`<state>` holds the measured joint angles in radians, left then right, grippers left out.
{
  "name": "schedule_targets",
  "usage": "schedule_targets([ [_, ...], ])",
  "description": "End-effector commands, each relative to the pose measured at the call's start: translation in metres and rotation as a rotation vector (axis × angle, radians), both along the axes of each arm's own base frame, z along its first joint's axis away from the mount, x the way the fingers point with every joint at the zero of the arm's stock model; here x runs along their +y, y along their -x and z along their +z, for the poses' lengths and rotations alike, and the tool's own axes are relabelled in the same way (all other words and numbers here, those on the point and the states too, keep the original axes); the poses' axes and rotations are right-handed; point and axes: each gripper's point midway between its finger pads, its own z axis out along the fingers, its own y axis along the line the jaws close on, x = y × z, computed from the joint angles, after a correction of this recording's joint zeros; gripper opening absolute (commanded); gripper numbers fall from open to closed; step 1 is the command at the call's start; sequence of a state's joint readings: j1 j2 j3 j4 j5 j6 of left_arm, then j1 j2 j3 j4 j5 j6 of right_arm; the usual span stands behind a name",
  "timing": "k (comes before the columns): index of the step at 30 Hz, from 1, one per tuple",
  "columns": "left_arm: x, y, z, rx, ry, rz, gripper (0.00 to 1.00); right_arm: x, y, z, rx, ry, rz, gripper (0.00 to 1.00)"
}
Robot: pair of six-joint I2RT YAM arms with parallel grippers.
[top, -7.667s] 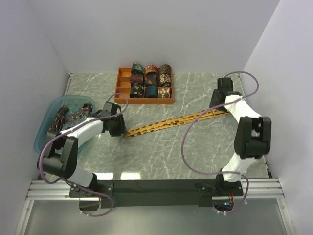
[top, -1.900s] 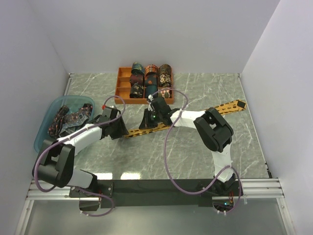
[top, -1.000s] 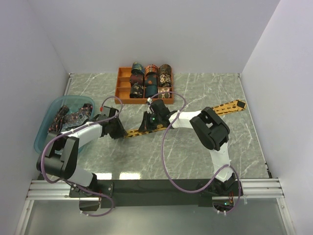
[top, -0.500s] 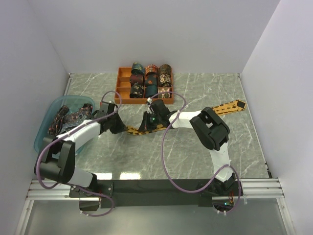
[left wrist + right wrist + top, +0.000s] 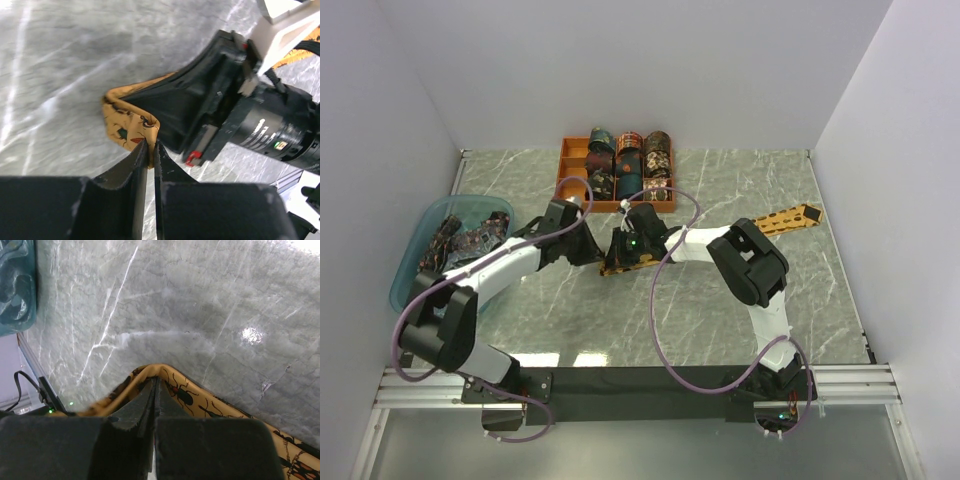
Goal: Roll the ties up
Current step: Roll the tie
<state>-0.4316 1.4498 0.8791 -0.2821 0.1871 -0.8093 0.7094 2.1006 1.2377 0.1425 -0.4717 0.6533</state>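
The fold of the tie (image 5: 114, 96) is filled by my right gripper's fingers, so that gripper should slide out and pin the folded end (image 5: 147, 128) before my left gripper opens.
A mustard-gold tie (image 5: 720, 238) with dark beetle motifs lies slanted across the marble table, its far end at the right. My left gripper (image 5: 593, 255) is shut on the tie's near end (image 5: 127, 131), the fabric pinched between the pads (image 5: 151, 148). That end is folded over my right gripper (image 5: 618, 258), whose black fingers (image 5: 187, 107) lie inside the fold. In the right wrist view the right gripper (image 5: 156, 384) is shut, with the tie (image 5: 205, 402) wrapped round its tips and nothing between its fingers.
An orange compartment tray (image 5: 615, 206) at the back holds several rolled ties (image 5: 630, 165). A translucent blue basin (image 5: 405, 278) at the left holds more loose ties (image 5: 465, 240); its corner (image 5: 15, 285) shows in the right wrist view. White walls enclose the table.
My left gripper has closed on the tie's near end and carried it right, folding it over the right gripper's fingers. The right gripper has moved left and come down to the table.
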Motion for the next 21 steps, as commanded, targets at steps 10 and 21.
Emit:
schedule_targets([
  [10,-0.024,-0.027,0.023,-0.079,0.045,-0.015,0.14,-0.01,0.003,0.006,-0.053,0.037,-0.003,0.0],
  [21,-0.026,-0.027,0.02,-0.074,0.032,-0.033,0.14,-0.014,-0.008,0.033,-0.114,0.027,-0.016,0.04],
])
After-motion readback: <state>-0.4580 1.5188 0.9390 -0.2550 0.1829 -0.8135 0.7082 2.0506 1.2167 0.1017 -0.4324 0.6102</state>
